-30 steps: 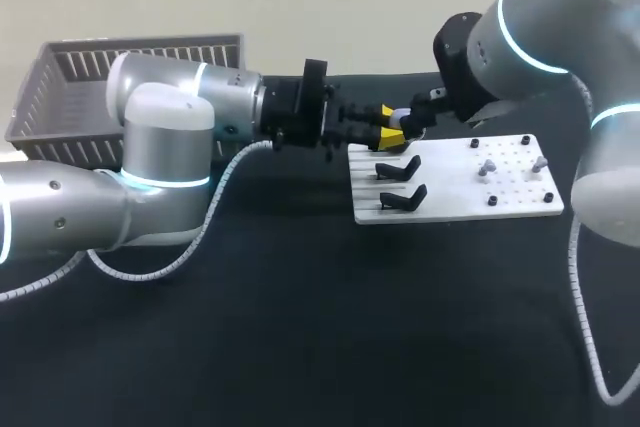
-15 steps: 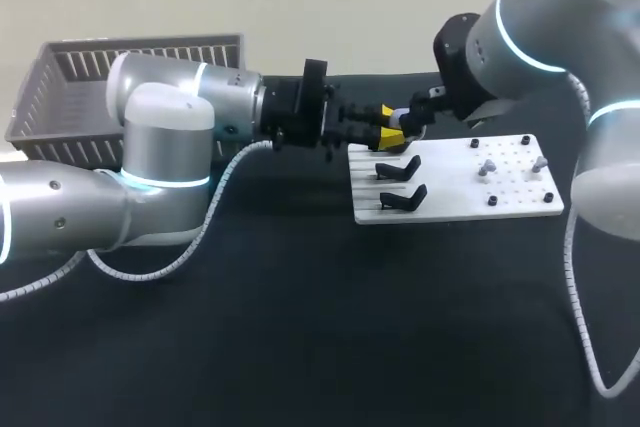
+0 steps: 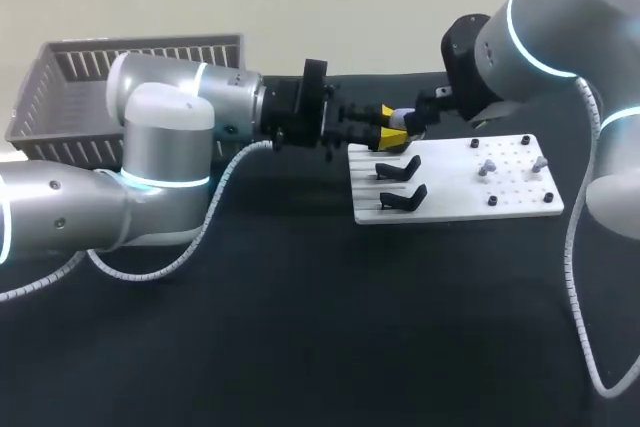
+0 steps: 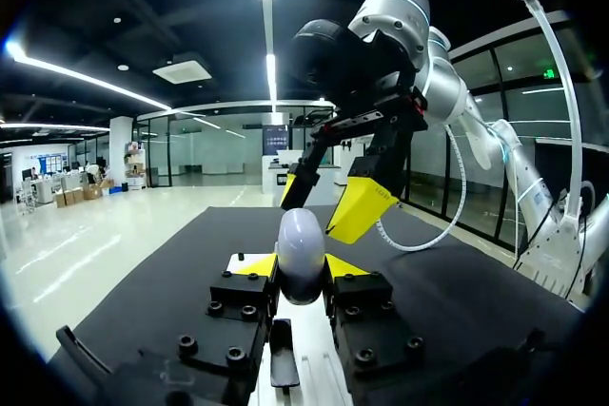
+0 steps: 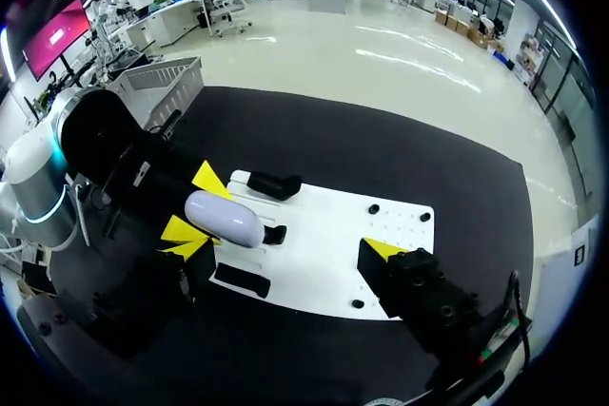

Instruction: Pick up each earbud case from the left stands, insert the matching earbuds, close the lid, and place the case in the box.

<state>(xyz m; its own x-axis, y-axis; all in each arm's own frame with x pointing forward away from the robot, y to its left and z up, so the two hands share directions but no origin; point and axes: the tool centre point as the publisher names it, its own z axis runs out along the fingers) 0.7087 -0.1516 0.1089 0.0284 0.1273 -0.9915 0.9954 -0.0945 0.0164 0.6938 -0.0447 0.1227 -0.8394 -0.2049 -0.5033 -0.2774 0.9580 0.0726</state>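
The small light grey-purple earbud [image 3: 540,163] is raised among the black pegs [image 3: 548,197]. I expect it to come loose and uncover a short peg when I pick it up.
My left gripper [image 3: 388,130] is shut on a white oval earbud case [image 3: 402,115], held sideways above the far left corner of the white board [image 3: 455,187]. In the left wrist view the case [image 4: 301,254] sits between the yellow tips, its lid looking closed. My right gripper [image 4: 324,199] hangs open just beyond the case, fingers spread on either side and apart from it. From the right wrist, the case [image 5: 225,219] lies ahead of one yellow fingertip [image 5: 385,250]. Two empty black stands [image 3: 398,169] show on the board's left, and small pale earbuds [image 3: 488,165] on its right.
A grey slatted basket [image 3: 130,72] stands at the table's back left, behind my left arm. Black pegs [image 3: 493,201] dot the board's right half. Black tabletop spreads in front of the board.
My right arm's wrist has drawn slightly to the right and down, away from the case. The left arm and the case have kept still.
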